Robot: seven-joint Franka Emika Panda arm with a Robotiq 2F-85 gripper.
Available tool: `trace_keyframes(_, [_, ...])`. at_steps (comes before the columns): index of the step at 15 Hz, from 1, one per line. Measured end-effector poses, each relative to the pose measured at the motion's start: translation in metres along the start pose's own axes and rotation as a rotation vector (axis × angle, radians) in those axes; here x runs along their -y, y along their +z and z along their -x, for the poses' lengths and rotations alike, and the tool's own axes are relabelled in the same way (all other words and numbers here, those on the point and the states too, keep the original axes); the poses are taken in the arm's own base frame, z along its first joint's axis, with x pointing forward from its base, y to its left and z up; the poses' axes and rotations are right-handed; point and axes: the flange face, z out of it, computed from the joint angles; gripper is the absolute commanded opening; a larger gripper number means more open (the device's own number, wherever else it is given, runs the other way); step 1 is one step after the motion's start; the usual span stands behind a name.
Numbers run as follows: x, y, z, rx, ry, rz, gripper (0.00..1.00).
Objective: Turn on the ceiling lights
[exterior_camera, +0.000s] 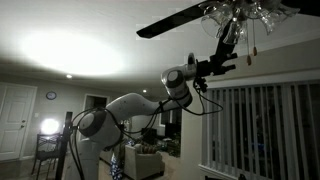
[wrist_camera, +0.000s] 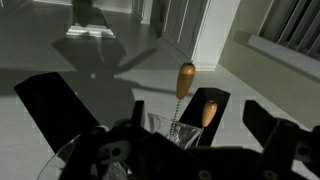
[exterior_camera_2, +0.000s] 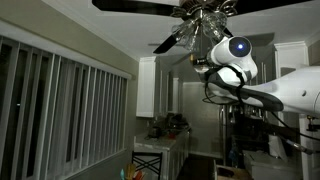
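My gripper should level out and bring its fingers around a knob, because it slants up at the glass shade while wooden pull knobs hang lower.
The ceiling fan with its glass light shades hangs at the top of both exterior views. Its lights look unlit. My gripper is raised right up under the light cluster. In the wrist view two wooden pull knobs hang on bead chains: one further off and one closer, both still beyond my fingertips. The fingers look open and hold nothing. A clear glass shade sits just behind them. Dark fan blades spread to both sides.
The fan blades reach out around my wrist. The fan's shadow falls on the ceiling. Vertical blinds cover a window. A lamp glows low in the room. Kitchen cabinets stand behind.
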Motion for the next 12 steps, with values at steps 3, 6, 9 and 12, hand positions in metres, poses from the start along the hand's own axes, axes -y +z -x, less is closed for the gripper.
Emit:
trace_keyframes(3, [0.000,0.000,0.000,0.000,0.000,0.000,1.00])
trace_keyframes(6, [0.002,0.000,0.000,0.017,0.006,0.002,1.00])
trace_keyframes(9, [0.017,0.002,-0.001,0.072,0.001,0.010,1.00])
trace_keyframes(12, [0.030,0.010,-0.006,0.104,0.000,0.035,1.00])
